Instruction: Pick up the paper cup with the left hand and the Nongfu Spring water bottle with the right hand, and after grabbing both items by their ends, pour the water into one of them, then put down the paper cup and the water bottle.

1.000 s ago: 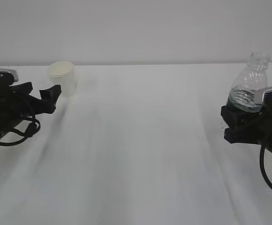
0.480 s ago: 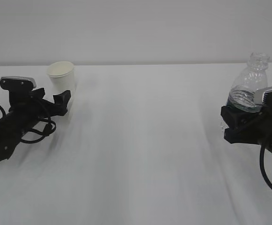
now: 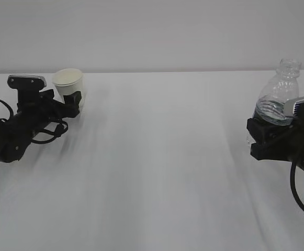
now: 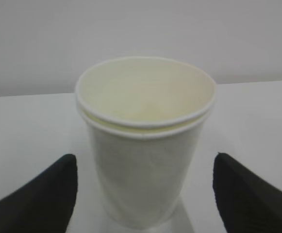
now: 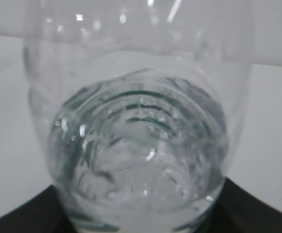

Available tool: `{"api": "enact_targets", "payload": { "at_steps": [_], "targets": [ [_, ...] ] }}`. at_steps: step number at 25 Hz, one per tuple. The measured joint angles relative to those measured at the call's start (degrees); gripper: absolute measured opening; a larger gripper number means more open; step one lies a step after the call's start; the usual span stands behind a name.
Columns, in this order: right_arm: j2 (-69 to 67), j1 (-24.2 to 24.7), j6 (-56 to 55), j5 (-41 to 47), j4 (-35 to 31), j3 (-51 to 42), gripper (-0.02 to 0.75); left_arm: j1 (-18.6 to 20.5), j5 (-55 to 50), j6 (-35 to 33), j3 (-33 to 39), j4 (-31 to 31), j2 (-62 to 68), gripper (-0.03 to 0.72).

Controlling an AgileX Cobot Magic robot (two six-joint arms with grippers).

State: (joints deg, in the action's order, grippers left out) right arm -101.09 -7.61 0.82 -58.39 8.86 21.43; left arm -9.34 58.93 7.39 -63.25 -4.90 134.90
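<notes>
The paper cup [image 4: 140, 182] stands shallow at the ends of the left gripper's fingers, so the robot should push the open gripper farther forward around the cup [image 3: 69, 84] before closing it.
The white paper cup [image 3: 69, 85] stands upright on the table at the far left. My left gripper [image 3: 72, 103] is open around its lower half. In the left wrist view the cup [image 4: 145, 141] sits between the two black fingertips [image 4: 58, 187], with a gap showing on each side. At the right edge, my right gripper [image 3: 269, 130] is shut on the base of the clear, uncapped Nongfu Spring water bottle [image 3: 278, 99]. The bottle stands upright with water [image 3: 272, 111] in its lower part. It fills the right wrist view [image 5: 141, 121], with the gripper [image 5: 141, 216] round its bottom.
The white table [image 3: 162, 172] stretches between the two arms under a plain pale wall. Black cables hang from both arms, on the left [image 3: 47, 133] and on the right [image 3: 298, 196].
The left arm has moved forward and right, bringing its open jaws around the paper cup. The right arm and the bottle have not moved.
</notes>
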Motion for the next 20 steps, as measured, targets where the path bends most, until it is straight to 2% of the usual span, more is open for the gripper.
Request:
{"api": "enact_targets", "payload": {
  "at_steps": [7, 12, 16, 20],
  "targets": [
    [0.00, 0.00, 0.00, 0.00, 0.00, 0.00, 0.406, 0.00, -2.46, 0.00, -1.46, 0.02, 0.00, 0.631],
    [0.00, 0.00, 0.00, 0.00, 0.00, 0.00, 0.406, 0.00, 4.89, 0.00, -1.46, -0.65, 1.99, 0.631],
    [0.09, 0.00, 0.00, 0.00, 0.00, 0.00, 0.406, 0.00, 6.23, 0.00, -1.48, -1.01, 4.93, 0.677],
    [0.09, 0.00, 0.00, 0.00, 0.00, 0.00, 0.406, 0.00, 6.23, 0.00, -1.48, -0.79, 5.69, 0.689]
  ]
}}
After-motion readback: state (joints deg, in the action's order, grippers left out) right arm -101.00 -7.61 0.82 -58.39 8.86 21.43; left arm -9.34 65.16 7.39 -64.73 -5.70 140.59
